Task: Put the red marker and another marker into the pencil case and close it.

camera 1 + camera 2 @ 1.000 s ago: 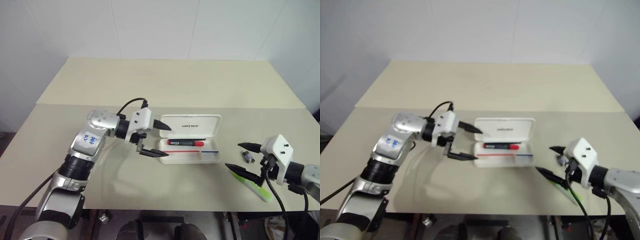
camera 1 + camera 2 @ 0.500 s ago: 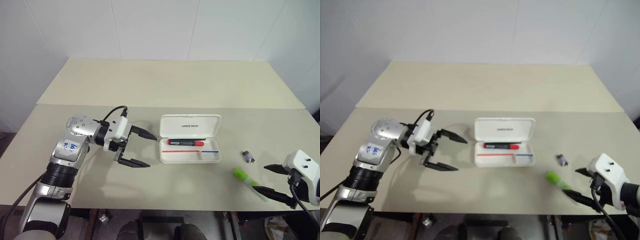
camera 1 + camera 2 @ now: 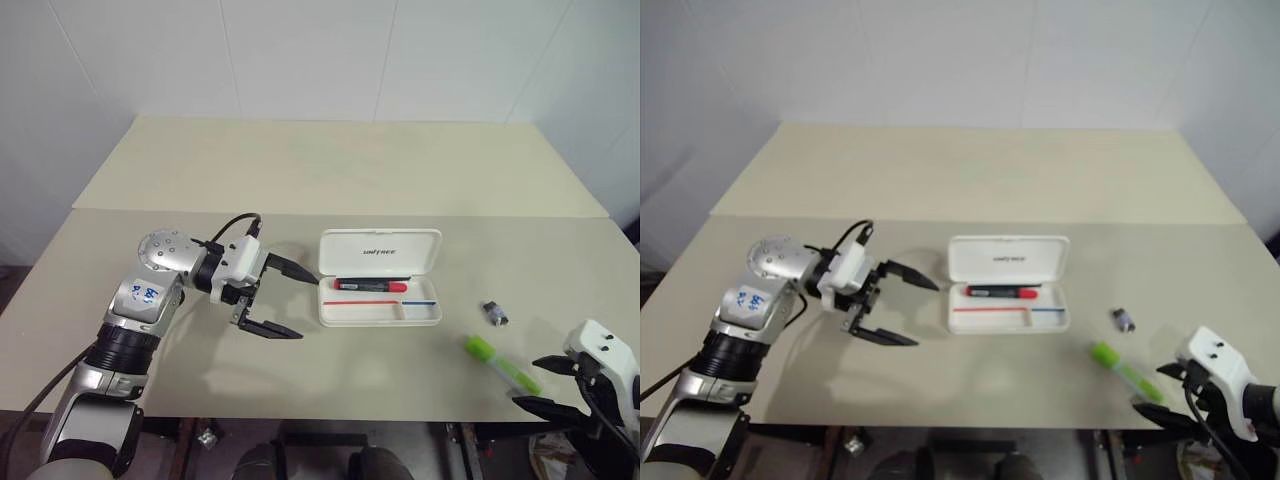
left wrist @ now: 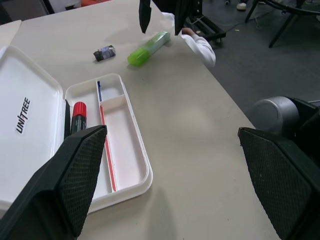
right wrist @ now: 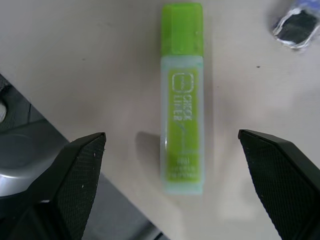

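The small dark grey piece (image 3: pixel 495 313) should fit all the way inside the pencil case's short section (image 3: pixel 420 313) by the blue strip when the robot lowers it there, because that section is empty.
The white pencil case (image 3: pixel 350 250) lies open mid-table, lid folded back. The red marker (image 3: pixel 372 285) rests in its tray along the hinge side. The other marker, a lime-green highlighter (image 3: pixel 502 364), lies on the table to the right of the case, near the front edge. My left gripper (image 3: pixel 305 305) is open and empty just left of the case, pointing at it. My right gripper (image 3: pixel 527 382) is open and empty at the front right edge, just short of the highlighter (image 5: pixel 182 100), which lies in line with the gap between its fingers.
A small dark grey clip-like piece (image 3: pixel 495 313) lies behind the highlighter, to the right of the case. The beige table (image 3: pixel 300 180) stretches back to a white wall. Its front edge runs just below the highlighter and my right gripper.
My left gripper drew back leftward from the case's edge, then held still. My right gripper pulled away from over the highlighter toward the front right corner, leaving it uncovered.
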